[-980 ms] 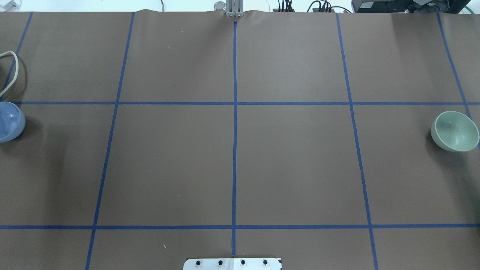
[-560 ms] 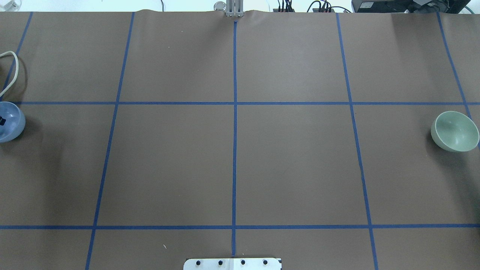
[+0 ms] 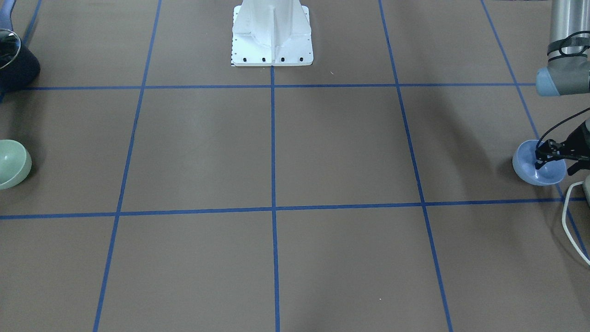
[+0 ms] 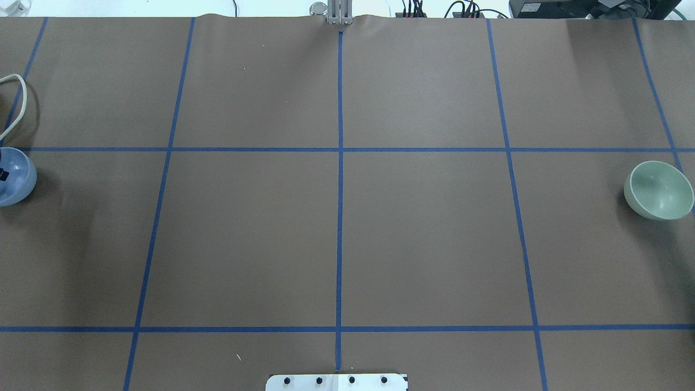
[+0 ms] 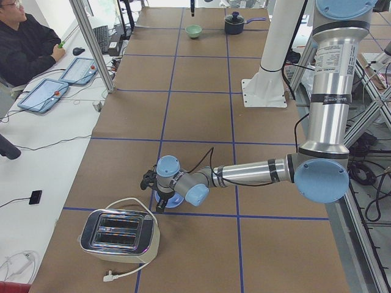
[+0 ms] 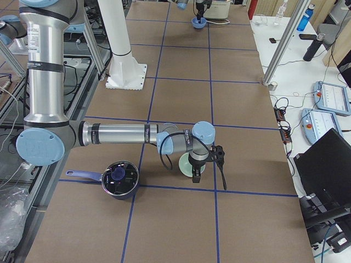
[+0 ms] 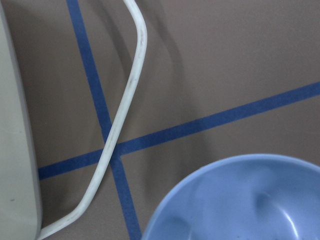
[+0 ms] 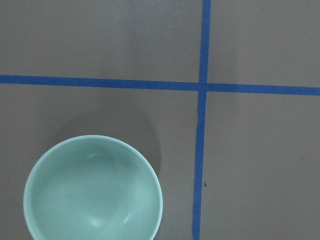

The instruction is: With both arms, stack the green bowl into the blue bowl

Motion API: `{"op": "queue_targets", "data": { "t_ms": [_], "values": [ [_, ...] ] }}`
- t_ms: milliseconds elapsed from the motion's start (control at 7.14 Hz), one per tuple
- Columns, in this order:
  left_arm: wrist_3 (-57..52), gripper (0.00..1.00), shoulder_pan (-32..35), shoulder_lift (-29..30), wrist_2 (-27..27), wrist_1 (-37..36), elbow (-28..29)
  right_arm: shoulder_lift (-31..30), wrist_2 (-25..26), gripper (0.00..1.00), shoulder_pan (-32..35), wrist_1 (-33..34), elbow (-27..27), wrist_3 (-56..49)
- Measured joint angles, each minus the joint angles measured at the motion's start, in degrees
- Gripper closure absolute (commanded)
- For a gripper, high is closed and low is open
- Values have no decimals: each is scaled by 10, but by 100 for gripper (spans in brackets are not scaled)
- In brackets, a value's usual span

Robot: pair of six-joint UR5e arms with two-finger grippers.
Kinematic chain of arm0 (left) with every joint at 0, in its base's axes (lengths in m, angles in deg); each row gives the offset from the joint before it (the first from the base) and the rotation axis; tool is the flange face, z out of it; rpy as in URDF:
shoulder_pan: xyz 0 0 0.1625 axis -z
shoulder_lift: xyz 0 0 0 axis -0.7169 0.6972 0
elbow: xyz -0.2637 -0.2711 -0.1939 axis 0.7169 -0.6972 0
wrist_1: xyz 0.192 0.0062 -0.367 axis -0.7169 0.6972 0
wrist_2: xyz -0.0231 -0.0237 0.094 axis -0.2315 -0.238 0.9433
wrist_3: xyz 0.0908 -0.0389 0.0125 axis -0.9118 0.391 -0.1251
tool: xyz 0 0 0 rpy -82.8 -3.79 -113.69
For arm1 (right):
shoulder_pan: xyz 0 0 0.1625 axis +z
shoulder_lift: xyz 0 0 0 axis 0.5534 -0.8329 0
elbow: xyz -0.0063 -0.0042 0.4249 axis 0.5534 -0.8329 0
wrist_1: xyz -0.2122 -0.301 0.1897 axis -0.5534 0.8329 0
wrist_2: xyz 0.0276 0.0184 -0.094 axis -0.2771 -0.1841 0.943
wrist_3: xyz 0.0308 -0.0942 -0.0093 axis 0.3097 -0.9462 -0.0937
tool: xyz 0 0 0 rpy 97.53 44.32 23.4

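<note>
The blue bowl (image 3: 539,163) should come up freely when I lift it, and the white cord should stay where it is, because there is a gap (image 7: 137,182) between them.
The blue bowl (image 3: 530,168) sits upright at the table's left end, also seen in the overhead view (image 4: 19,182) and the left wrist view (image 7: 240,200). My left gripper (image 3: 538,157) is low over it, open, one finger over the bowl's inside and one at its rim. The green bowl (image 4: 658,190) sits upright at the right end, also seen in the right wrist view (image 8: 92,192). My right gripper (image 6: 208,172) hangs just above and beside the green bowl (image 6: 185,163). It shows in the exterior right view, with its tip at the top of the left view, and it is open.
A toaster (image 5: 119,235) stands close beside the blue bowl, and its white cord (image 3: 569,216) loops past the bowl. A dark pot with a handle (image 6: 118,178) stands near the green bowl. The white pedestal (image 3: 272,32) is at mid-table. An operator (image 5: 24,43) sits at the side desk.
A black tip of my left gripper has come into the overhead view over the blue bowl's left part. Both bowls have stayed in place.
</note>
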Motion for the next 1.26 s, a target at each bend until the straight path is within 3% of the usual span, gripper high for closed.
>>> {"op": "queue_targets", "data": {
  "t_ms": [140,840,980,1260],
  "values": [
    [-1,100,0,0,0,0,-1,1,-1,1,0,0,-1,0],
    [-2,100,1,8,-20,-16,-28,5,-3,1,-3,-1,-3,2],
    [-1,100,3,16,-49,-57,-62,5,-2,1,-8,0,-5,4],
    [3,100,6,59,-79,-241,-178,6,0,1,-25,-1,-14,7]
  ]
}}
